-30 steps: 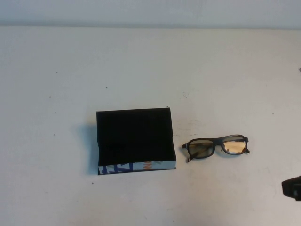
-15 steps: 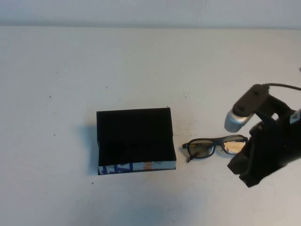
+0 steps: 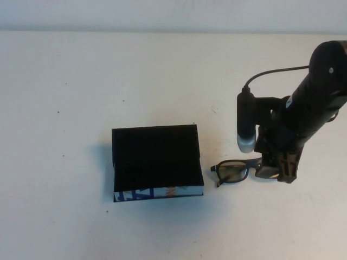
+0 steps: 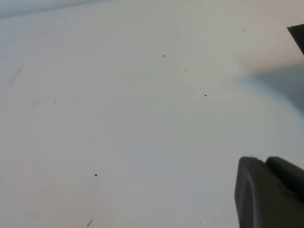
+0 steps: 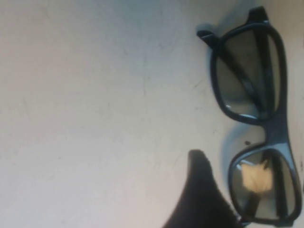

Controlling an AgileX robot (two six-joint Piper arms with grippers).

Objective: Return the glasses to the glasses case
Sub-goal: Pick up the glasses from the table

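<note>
The open finger is clear beside the folded glasses' rim (image 5: 231, 173), so I should keep bringing my right gripper down toward the bridge (image 5: 275, 130) until the fingers close across it.
The glasses (image 3: 233, 172), dark thick-rimmed with rectangular lenses, lie folded on the white table just right of the glasses case (image 3: 156, 161), a black box with a white, blue and orange printed front strip. My right gripper (image 3: 277, 172) hangs low over the glasses' right lens and hides it in the high view. In the right wrist view the glasses (image 5: 266, 128) lie whole on the table. One dark finger (image 5: 202, 194) stands beside the lens with the tan reflection. The gripper is open and holds nothing. My left gripper (image 4: 265, 161) is shut, over bare table, outside the high view.
The white table (image 3: 81, 81) stretches around the case and the glasses. The right arm (image 3: 312, 103) with its cable reaches in from the right edge. A dark corner (image 4: 298, 35) and its shadow show at the edge of the left wrist view.
The right arm has come in from the lower right edge, swung up and over, and brought its gripper down above the right lens. The glasses and the case have stayed in place.
</note>
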